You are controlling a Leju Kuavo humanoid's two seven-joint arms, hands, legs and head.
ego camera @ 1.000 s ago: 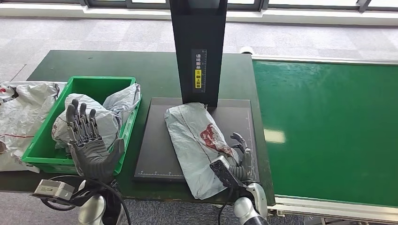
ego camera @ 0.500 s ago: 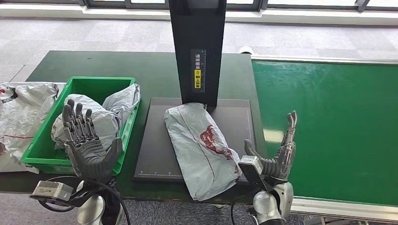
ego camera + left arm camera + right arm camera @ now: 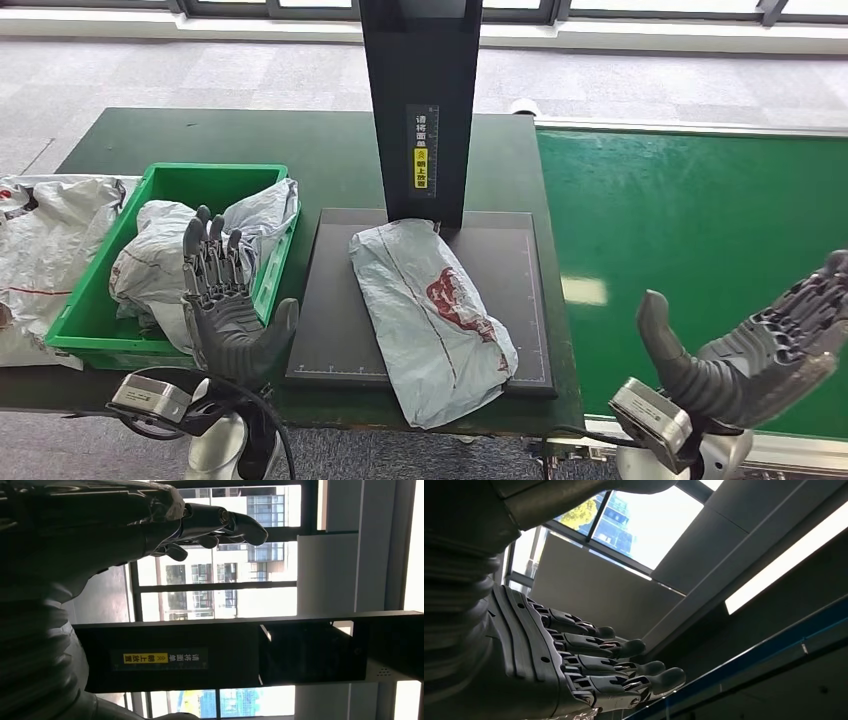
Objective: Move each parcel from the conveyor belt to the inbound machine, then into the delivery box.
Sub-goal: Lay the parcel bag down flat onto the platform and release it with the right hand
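Note:
The wrinkled near end (image 3: 452, 392) of the grey parcel (image 3: 428, 305) lies flat and slack, so the parcel should bunch up in the middle and its ends should spread outward when I lift it.
A grey parcel (image 3: 432, 318) with a red mark lies on the black plate of the inbound machine (image 3: 340, 300), below its black column (image 3: 422, 110); its near end hangs over the plate's front edge. My left hand (image 3: 227, 305) is raised, palm up and open, between the green delivery box (image 3: 170, 182) and the plate. My right hand (image 3: 760, 345) is open, palm up, over the near part of the green conveyor belt (image 3: 700, 260), apart from the parcel. In the wrist views the left hand (image 3: 150, 525) and right hand (image 3: 574, 665) have their fingers stretched out and hold nothing.
The delivery box holds grey parcels (image 3: 160, 260). More grey parcels (image 3: 45, 250) lie on the dark green table (image 3: 200, 135) left of the box. The belt carries no parcel in view.
My right hand has let go of the parcel and swung right, from the plate's near corner to over the belt, palm up. My left hand moved right, toward the plate.

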